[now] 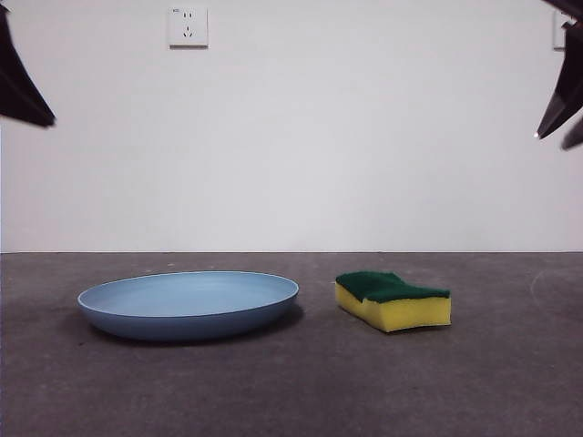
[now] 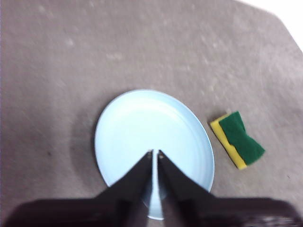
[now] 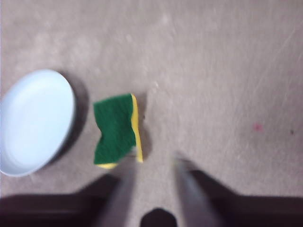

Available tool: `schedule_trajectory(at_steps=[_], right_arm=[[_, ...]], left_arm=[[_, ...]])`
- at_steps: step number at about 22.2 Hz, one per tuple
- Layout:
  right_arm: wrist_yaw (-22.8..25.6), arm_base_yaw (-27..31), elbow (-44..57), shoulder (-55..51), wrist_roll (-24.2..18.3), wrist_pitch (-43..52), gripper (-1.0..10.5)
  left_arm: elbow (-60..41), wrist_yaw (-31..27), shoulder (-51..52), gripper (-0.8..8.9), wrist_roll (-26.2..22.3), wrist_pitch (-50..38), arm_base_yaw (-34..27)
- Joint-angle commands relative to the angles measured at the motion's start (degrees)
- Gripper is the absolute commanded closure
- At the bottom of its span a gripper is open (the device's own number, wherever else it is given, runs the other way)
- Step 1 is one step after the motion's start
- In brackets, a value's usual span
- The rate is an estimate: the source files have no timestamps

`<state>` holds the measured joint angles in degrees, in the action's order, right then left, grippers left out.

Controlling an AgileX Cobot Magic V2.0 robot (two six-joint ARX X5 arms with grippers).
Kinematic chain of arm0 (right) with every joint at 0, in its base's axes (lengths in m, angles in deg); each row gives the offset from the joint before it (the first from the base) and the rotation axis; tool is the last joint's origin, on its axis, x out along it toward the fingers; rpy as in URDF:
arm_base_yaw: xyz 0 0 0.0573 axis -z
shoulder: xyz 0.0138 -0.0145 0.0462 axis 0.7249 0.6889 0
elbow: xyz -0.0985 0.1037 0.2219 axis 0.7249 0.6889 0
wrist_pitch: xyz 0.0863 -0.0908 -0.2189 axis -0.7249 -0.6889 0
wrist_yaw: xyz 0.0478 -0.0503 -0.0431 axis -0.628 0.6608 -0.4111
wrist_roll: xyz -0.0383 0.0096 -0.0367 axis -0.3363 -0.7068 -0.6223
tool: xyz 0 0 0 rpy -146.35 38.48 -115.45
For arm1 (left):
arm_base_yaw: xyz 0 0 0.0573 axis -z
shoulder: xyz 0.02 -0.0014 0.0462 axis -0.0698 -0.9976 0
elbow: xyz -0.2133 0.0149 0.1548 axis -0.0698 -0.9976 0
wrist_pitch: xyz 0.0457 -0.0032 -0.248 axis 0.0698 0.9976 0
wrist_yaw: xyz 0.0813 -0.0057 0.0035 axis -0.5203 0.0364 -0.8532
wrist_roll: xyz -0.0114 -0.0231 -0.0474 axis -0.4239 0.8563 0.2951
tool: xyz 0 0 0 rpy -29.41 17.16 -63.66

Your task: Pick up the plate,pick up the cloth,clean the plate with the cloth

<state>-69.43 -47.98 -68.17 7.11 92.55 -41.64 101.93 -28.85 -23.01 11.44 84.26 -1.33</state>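
The cloth (image 1: 393,300) will squeeze narrow and spread out at its ends when the robot lifts it, because thick yellow foam (image 1: 414,314) shows under the dark green top.
The light-blue plate (image 1: 189,302) lies flat on the grey table at the left. The cloth, a yellow sponge with a dark green top (image 1: 393,299), lies to its right, a short gap apart. My left gripper (image 2: 155,153) hangs high above the plate (image 2: 151,137), jaws nearly together and empty; the sponge (image 2: 239,138) shows beside the plate. My right gripper (image 3: 154,158) hangs high above the table just beside the sponge (image 3: 116,130), jaws apart and blurred, empty; the plate (image 3: 35,120) shows further off. In the front view only black arm tips show at the top corners.
The table is dark grey felt-like matting (image 1: 291,391) backed by a white wall with a power socket (image 1: 188,26). A small pink mark (image 3: 257,126) lies on the mat away from the sponge.
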Motion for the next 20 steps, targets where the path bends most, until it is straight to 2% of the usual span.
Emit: schedule_trajectory(at_steps=[1,4,7,15,20], right_arm=[[-0.09,-0.15,0.13,0.31,-1.01,-0.33,4.0],[-0.04,-0.15,0.13,0.31,-0.92,-0.39,4.1],[-0.02,-0.98,0.13,0.31,-0.63,-0.48,4.1],[0.04,-2.69,0.13,0.31,0.63,-0.50,4.1],[0.04,-2.69,0.13,0.31,0.63,-0.50,4.1]], left_arm=[[-0.11,1.11,-3.45,4.27,-0.61,-0.85,0.02],[-0.09,3.48,-6.25,4.04,-0.61,-2.43,0.61],[2.91,3.02,-10.38,4.10,-2.25,-2.05,1.42],[20.00,-13.27,-27.65,4.10,-9.77,11.28,5.53],[22.21,-16.22,-36.46,4.12,-9.90,11.28,7.93]])
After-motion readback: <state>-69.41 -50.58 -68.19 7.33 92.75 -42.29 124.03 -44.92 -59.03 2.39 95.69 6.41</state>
